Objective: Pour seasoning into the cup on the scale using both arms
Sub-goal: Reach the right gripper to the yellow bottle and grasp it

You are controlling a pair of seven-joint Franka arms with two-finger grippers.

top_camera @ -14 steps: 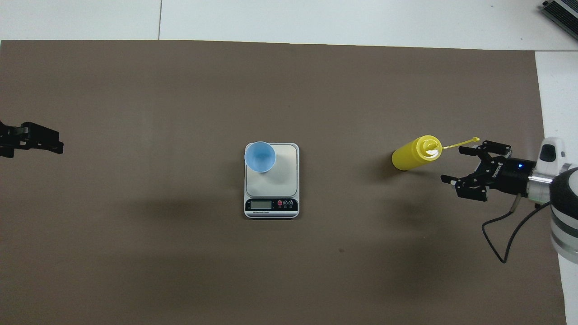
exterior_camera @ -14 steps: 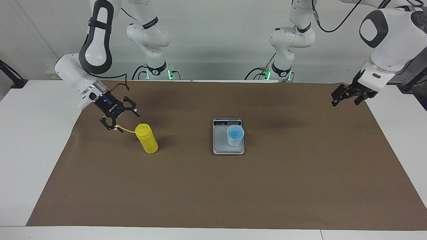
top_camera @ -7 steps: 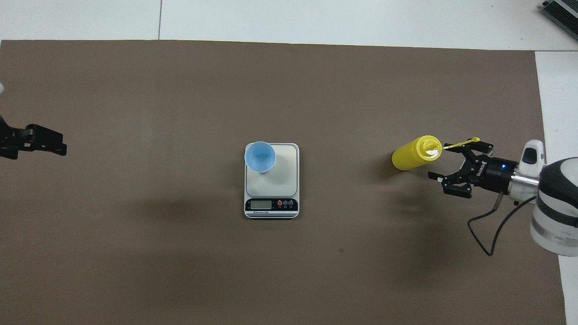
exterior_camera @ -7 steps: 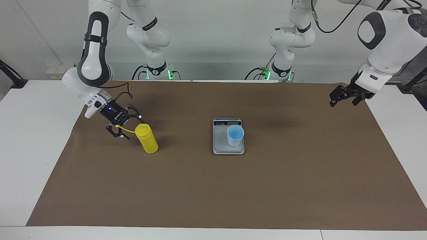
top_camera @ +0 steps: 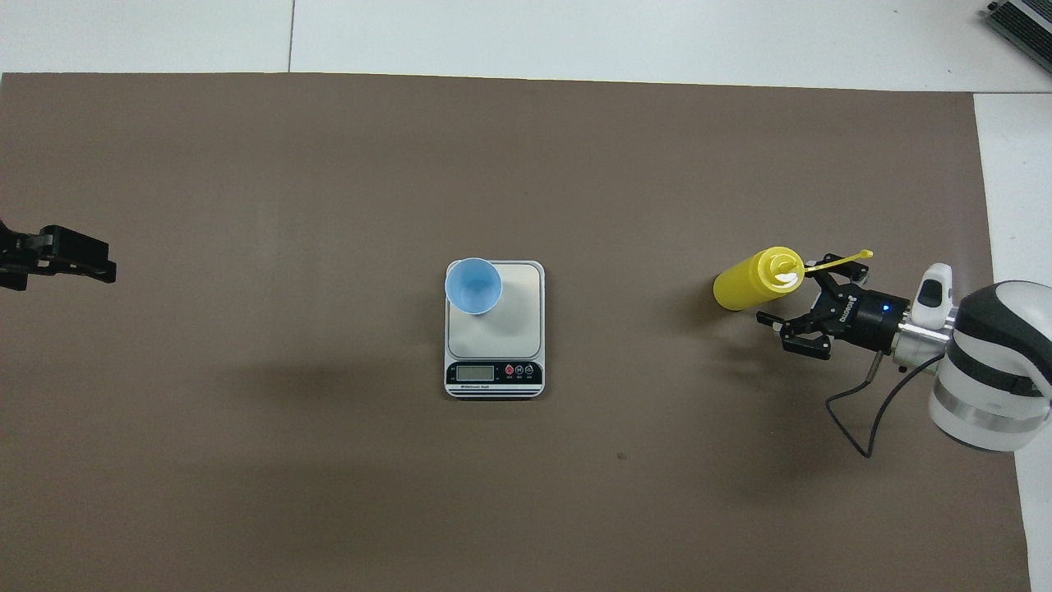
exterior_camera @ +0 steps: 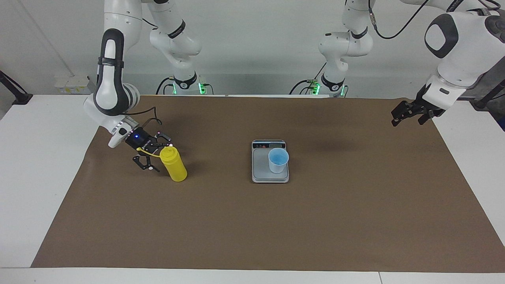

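The cap strap [top_camera: 840, 262] points out from the yellow seasoning bottle's top [top_camera: 782, 268]. The strap will therefore stay stretched out over the cup when I tilt the bottle.
The yellow seasoning bottle [exterior_camera: 176, 169] [top_camera: 742, 285] stands upright on the brown mat toward the right arm's end, its cap strap [top_camera: 845, 260] pointing at the right arm. My right gripper [exterior_camera: 159, 156] [top_camera: 794, 289] is open and low beside the bottle's top, one finger on each side of the neck; I cannot tell whether it touches. The light-blue cup [exterior_camera: 278, 160] [top_camera: 473, 285] stands on the silver scale [exterior_camera: 260, 170] [top_camera: 516, 329], on the plate's corner farthest from the robots. My left gripper [exterior_camera: 395, 119] [top_camera: 105, 269] waits in the air over the mat's edge at the left arm's end.
The brown mat [exterior_camera: 276, 228] [top_camera: 329, 164] covers most of the white table. The scale's display strip [top_camera: 493, 374] faces the robots. Nothing else stands on the mat.
My right gripper has come down and moved in toward the bottle, from beside the strap's end to the bottle's neck. The left gripper has barely shifted. Bottle, cup and scale have not moved.
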